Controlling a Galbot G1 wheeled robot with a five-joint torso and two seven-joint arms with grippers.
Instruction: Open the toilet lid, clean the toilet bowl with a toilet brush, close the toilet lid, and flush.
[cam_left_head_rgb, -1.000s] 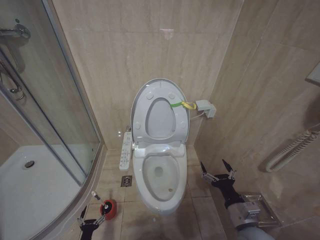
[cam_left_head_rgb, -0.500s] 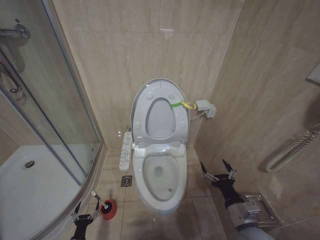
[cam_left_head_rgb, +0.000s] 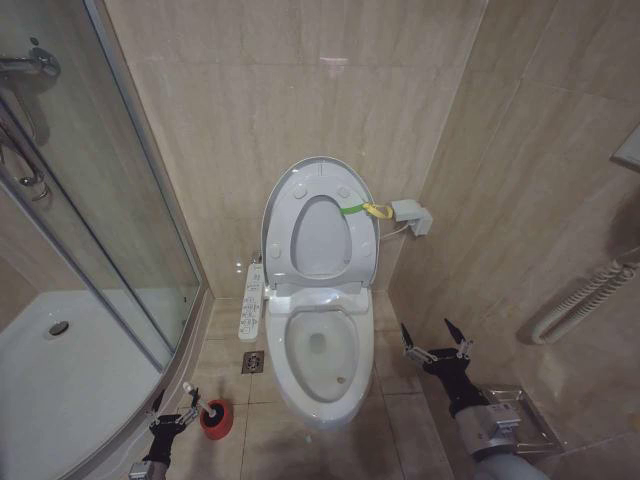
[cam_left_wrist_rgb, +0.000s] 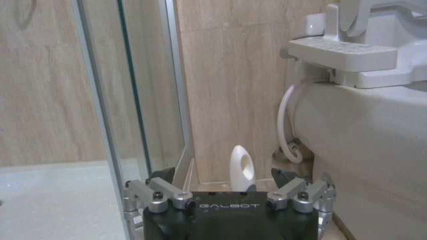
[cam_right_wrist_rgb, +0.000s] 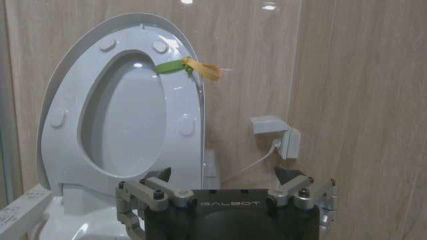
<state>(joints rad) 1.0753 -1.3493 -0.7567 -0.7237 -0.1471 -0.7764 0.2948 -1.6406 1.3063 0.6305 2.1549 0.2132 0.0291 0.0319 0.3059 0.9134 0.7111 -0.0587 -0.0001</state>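
The toilet brush will come out freely and the red base will stay behind when I lift, because the dark brush head sits in the red base's open top.
The toilet lid stands raised against the wall with the seat ring up in front of it, and a green-and-yellow strap hangs at its rim. Below it the toilet bowl lies uncovered, water hole showing. The toilet brush stands in its red base on the floor left of the bowl. My left gripper is open low beside it, and the pale handle stands upright between its fingers. My right gripper hangs open to the right of the bowl, facing the lid.
A glass shower door and white shower tray lie close on the left. A control panel juts from the toilet's left side, with a floor drain below it. A wall box and a coiled hose are on the right wall.
My left gripper has shifted left of the brush base and then forward, so its fingers now flank the handle. The right arm, brush and lid have not moved.
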